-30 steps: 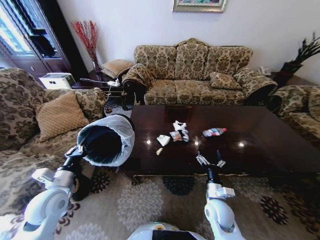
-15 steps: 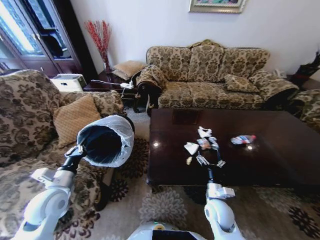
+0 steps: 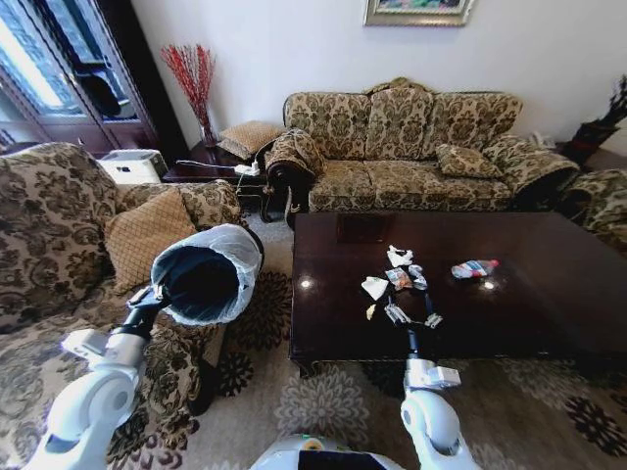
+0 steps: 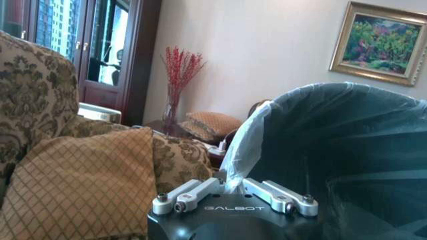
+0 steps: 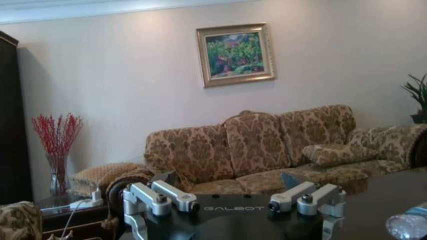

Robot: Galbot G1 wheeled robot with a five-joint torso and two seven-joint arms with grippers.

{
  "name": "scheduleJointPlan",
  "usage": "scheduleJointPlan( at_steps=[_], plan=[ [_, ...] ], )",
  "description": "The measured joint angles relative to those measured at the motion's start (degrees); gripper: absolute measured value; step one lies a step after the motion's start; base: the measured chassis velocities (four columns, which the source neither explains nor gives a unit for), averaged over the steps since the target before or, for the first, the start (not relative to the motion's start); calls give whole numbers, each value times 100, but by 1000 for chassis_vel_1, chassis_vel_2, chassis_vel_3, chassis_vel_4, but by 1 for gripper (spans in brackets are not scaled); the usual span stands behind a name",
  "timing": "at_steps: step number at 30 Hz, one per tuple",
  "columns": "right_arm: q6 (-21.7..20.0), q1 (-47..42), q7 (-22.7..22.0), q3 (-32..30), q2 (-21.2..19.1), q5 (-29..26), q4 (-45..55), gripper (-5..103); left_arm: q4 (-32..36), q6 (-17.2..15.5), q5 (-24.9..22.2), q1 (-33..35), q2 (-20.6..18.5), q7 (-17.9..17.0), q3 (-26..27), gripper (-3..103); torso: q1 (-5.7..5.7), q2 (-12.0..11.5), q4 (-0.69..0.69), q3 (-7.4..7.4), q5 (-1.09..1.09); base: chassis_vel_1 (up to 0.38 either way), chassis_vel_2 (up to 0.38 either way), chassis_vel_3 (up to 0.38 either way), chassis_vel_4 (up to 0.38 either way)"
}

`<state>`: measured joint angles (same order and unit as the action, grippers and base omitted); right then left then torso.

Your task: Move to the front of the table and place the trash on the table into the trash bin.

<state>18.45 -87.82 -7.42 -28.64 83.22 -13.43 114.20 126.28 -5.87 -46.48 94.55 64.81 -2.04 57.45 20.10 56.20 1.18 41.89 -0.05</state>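
I see the pale paper scrap (image 3: pixel 370 311) lying in a short, narrow heap, so it will hold its shape and stick straight out as I carry it.
The dark glossy table (image 3: pixel 549 313) stands ahead and to the right. On it lies the trash: white paper bits (image 3: pixel 375 287), a crinkled wrapper (image 3: pixel 399 278) and a crushed clear bottle (image 3: pixel 474 268), which also shows in the right wrist view (image 5: pixel 407 225). My right gripper (image 3: pixel 412 316) hangs open over the table's front part, just short of the scraps, with nothing between its fingers (image 5: pixel 160 195). My left gripper (image 3: pixel 147 299) is shut on the rim of the bag-lined trash bin (image 3: pixel 206 274), held up and tilted to the left of the table. The left wrist view shows the pinched liner (image 4: pixel 235 165).
A patterned sofa (image 3: pixel 421 147) runs behind the table. An armchair (image 3: pixel 59 225) with a tan cushion (image 3: pixel 147 230) stands close on my left. A side table with a red-twig vase (image 3: pixel 201 98) fills the back-left corner. Patterned rug (image 3: pixel 323 401) lies before the table.
The whole head view has shifted: the table and trash now sit further right than a second ago, so the camera moved. Both arms keep their pose; the bin stays held.
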Motion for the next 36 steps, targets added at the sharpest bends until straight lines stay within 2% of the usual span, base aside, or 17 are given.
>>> scheduleJointPlan(
  at_steps=[4, 9, 32, 34, 36],
  plan=[
    [0, 0, 0, 2, 1, 0, 1, 100, 0, 0, 1, 0, 0, -3, 1, 0, -1, 0, 3, 0, 3, 39, 21, -10, 3],
    [0, -2, 0, 0, 1, 0, 2, 100, 0, 0, 1, 0, 0, -1, 0, 0, -1, 0, -1, 0, 8, 0, 0, 0, 0],
    [-7, -3, 0, 1, 1, 0, 9, 100, 6, -3, 0, 4, 0, -2, 0, 0, -1, -1, 0, 0, 6, 0, 0, 0, 0],
    [-61, -9, 0, 17, -6, 0, 47, 100, 37, -36, 2, 16, -2, -9, 9, 0, -1, -1, 0, 0, 6, 0, 0, 0, 0],
    [-409, -56, -1, 144, -64, 1, 324, 100, 339, -405, 56, 120, -52, -100, 135, 0, 0, -1, 0, 0, 4, 0, 0, 0, 0]
  ],
)
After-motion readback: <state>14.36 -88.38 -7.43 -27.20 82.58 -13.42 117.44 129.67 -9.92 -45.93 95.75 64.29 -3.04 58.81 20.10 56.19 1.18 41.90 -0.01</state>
